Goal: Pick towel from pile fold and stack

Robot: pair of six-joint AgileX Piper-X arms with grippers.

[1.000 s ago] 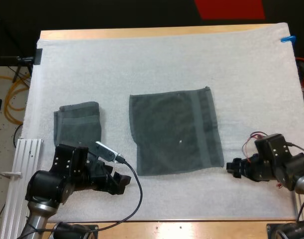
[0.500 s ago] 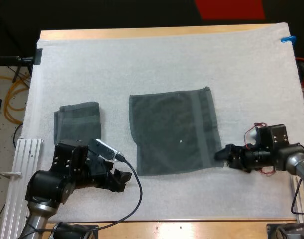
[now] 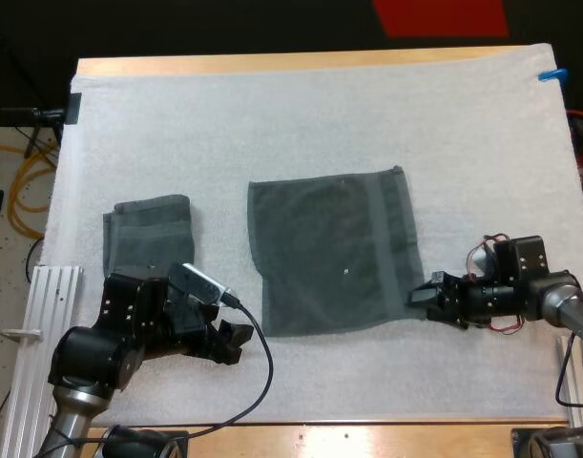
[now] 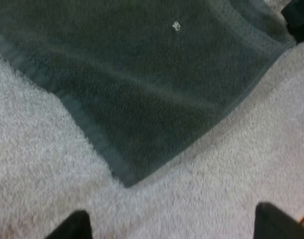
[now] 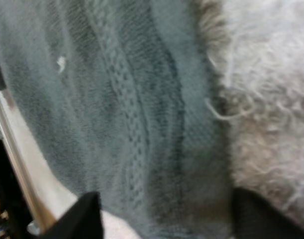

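The towel is lying thin and flat with its near edge loose [image 3: 334, 331], so I expect its near half [image 3: 337, 294] to fold over onto the far half when I lift it.
A dark grey-green towel [image 3: 334, 253] lies spread flat in the middle of the white mat. A folded towel [image 3: 148, 234] rests to its left. My left gripper [image 3: 236, 339] is raised well above the mat just short of the flat towel's near left corner. In the left wrist view that towel corner [image 4: 124, 174] lies ahead of my open left gripper [image 4: 171, 229], whose fingers are clear of the cloth. My right gripper [image 3: 426, 296] is at the towel's near right corner. In the right wrist view the right gripper [image 5: 166, 219] stands open, its fingers wide apart with the towel's ribbed edge [image 5: 142, 124] between them.
An aluminium rail [image 3: 43, 315] runs along the mat's left side, near my left arm. The white mat [image 3: 301, 124] stretches bare beyond the towels to the table's far edge. The other arm's gripper [image 4: 298, 20] shows past the towel's far corner in the left wrist view.
My right gripper has moved left across the mat until its fingers reach the flat towel's near right corner. My left gripper has shifted slightly. Neither towel has moved.
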